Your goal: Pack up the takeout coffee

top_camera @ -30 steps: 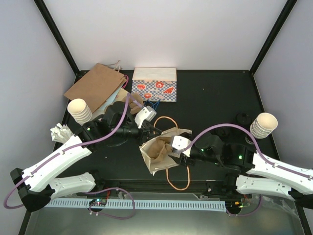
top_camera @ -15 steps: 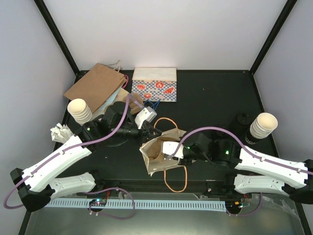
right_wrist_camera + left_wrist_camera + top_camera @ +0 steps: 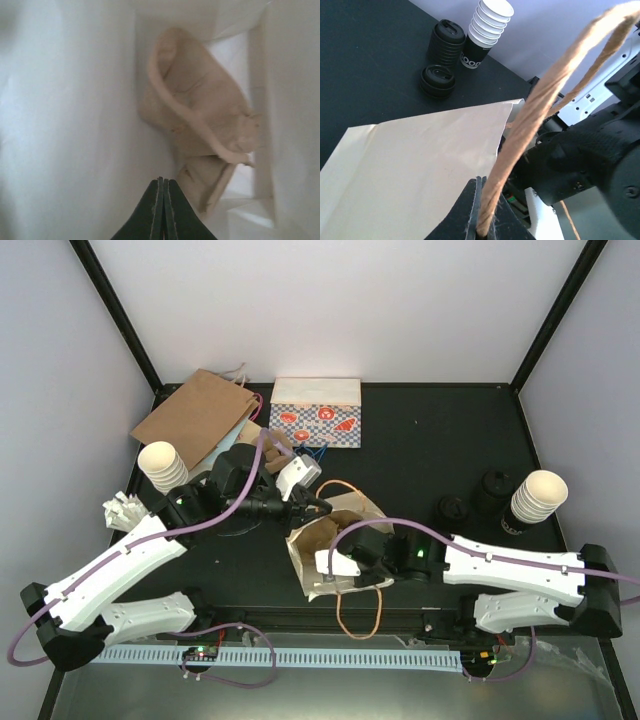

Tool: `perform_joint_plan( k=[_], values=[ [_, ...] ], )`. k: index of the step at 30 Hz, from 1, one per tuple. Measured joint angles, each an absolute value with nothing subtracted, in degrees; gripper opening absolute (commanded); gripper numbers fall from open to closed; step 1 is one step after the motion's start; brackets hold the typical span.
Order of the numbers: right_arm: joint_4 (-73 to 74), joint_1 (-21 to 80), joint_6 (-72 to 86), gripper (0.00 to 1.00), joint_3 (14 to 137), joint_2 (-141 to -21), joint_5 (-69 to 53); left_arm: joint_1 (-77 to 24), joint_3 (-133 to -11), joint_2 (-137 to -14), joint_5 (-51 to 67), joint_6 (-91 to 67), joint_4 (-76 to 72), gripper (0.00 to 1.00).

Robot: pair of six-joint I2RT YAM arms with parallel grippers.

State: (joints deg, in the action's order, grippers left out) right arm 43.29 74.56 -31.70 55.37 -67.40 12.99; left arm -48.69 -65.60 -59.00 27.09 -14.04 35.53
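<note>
My right gripper needs to move over, reach deeper and push the carrier's raised rim (image 3: 199,127) to make it level, because the brown cardboard carrier (image 3: 212,100) is tilted inside the cream paper bag.
A cream paper bag (image 3: 303,558) stands upright mid-table, mouth facing up. My left gripper (image 3: 310,503) is shut on the bag's brown twisted handle (image 3: 540,100), holding it raised above the bag's mouth. My right gripper (image 3: 322,575) reaches into the bag's mouth. In the right wrist view its fingers (image 3: 156,200) are pressed together on nothing, in front of a crumpled brown cardboard carrier (image 3: 200,120) deep inside. The takeout coffee cups and lids are in view at the right.
Brown paper bags (image 3: 195,415) and a patterned box (image 3: 315,415) lie at the back left. Lidless cup stacks stand at the left (image 3: 163,465) and right (image 3: 538,495). Black lids (image 3: 450,508) and a lid stack (image 3: 493,485) sit beside the right stack. Napkins (image 3: 125,510) lie far left.
My right arm pushed down into the bag's mouth and its jaws closed from open to shut. The left gripper kept hold of the handle and barely moved.
</note>
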Motion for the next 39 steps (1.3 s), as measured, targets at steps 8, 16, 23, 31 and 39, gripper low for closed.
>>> perform_joint_plan(
  k=[8,16,23,31,39],
  values=[
    [41.15,76.95,-31.86,0.01,49.74,-68.38,14.26,-48.69,-65.08,-58.33,27.9,-11.33,35.66,0.02],
    [36.82,80.97,-30.22,0.01,45.82,-74.28,16.78,-48.9,-60.2,-56.12,31.42,-10.55,35.53,0.02],
    [32.91,81.23,-28.6,0.01,45.56,-75.4,22.55,-50.83,-56.73,-54.94,32.97,-10.72,34.96,0.01],
    [27.29,80.53,-28.82,0.01,45.28,-76.49,31.03,-52.66,-55.96,-54.72,33.56,-11.6,33.45,0.01],
    [18.83,80.36,-31.29,0.01,43.29,-74.61,35.38,-52.84,-55.94,-54.74,33.71,-12.21,31.94,0.02]
  ],
)
